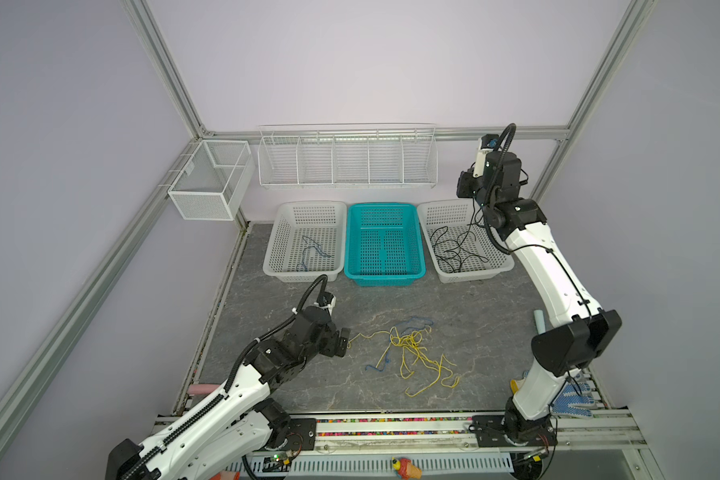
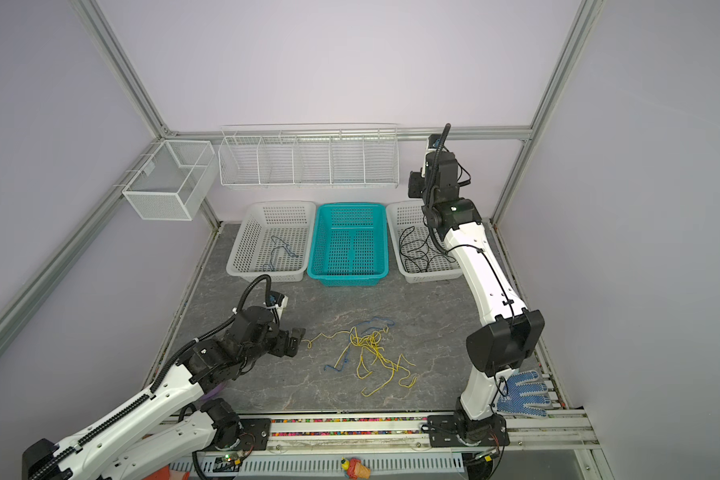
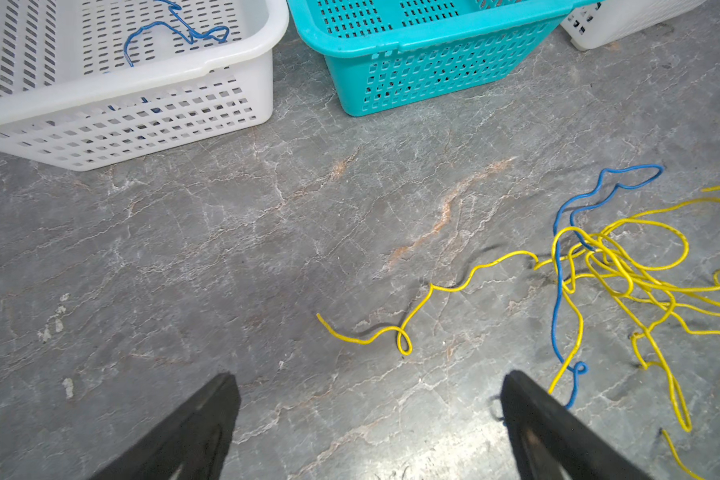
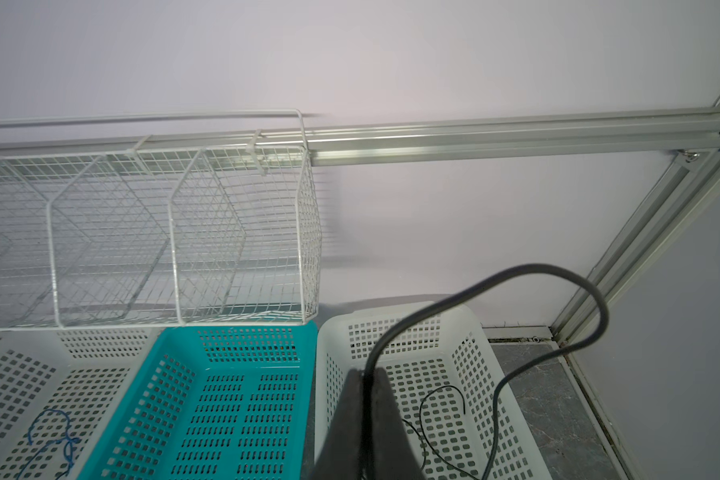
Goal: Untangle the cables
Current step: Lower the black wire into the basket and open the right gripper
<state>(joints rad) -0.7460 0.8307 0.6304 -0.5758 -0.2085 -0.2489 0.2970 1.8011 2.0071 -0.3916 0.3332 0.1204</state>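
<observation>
My right gripper is lowering the black cable, which hangs clear of the yellow cables into its white basket. It should keep lowering the black cable and let it go there.
Yellow cables lie tangled with a blue cable on the grey table's middle. One loose yellow end trails toward my left gripper, which hovers open and empty just left of the tangle. Another blue cable lies in the left white basket. Black cables lie in the right white basket. High above that basket, my right gripper is shut on a black cable that arcs out of the jaws and hangs down into it.
A teal basket stands between the two white ones. A white wire rack hangs on the back wall, a mesh box on the left frame. A blue dotted glove lies by the right arm's base.
</observation>
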